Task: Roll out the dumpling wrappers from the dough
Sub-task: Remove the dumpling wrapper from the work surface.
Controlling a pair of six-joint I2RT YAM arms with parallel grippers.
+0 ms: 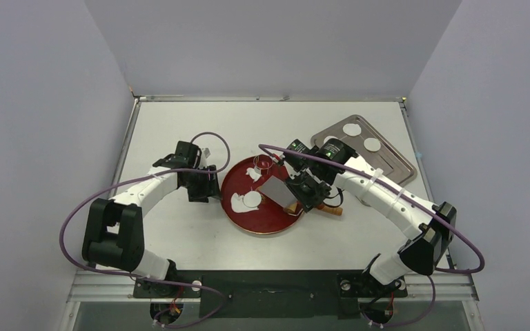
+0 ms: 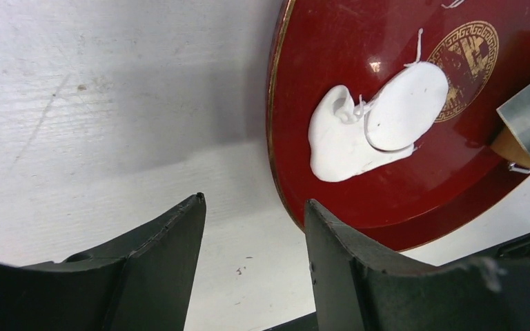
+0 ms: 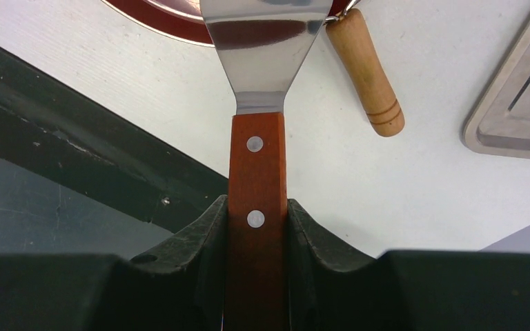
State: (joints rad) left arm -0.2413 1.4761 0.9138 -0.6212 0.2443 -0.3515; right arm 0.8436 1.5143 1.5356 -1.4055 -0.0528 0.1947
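Note:
The red plate is free to slide under the spatula's blade (image 1: 278, 191), so my left gripper should grip the red plate's rim (image 2: 270, 138) firmly before the spatula goes under the dough.
On the red plate (image 1: 276, 219) a ragged sheet of dough (image 2: 335, 148) lies with one round dumpling wrapper (image 2: 408, 105) overlapping its right side; from above they show as dough (image 1: 236, 202) and wrapper (image 1: 252, 200). A smaller dough scrap (image 1: 254, 173) lies farther back on the plate. More wrappers (image 1: 352, 129) (image 1: 372, 144) rest on the metal tray (image 1: 393, 165). My left gripper (image 2: 254, 203) stands open and empty over the table, just off the plate's left rim. My right gripper (image 3: 257, 205) is shut on the spatula's wooden handle (image 3: 257, 162), its steel blade (image 1: 279, 188) over the plate.
A clear round cutter ring (image 1: 262, 163) sits at the plate's back edge. A wooden roller handle (image 3: 366, 69) lies on the table right of the plate, beside the spatula. The tray's corner (image 3: 517, 117) is close on the right. The dark table front edge (image 3: 76, 138) runs nearby.

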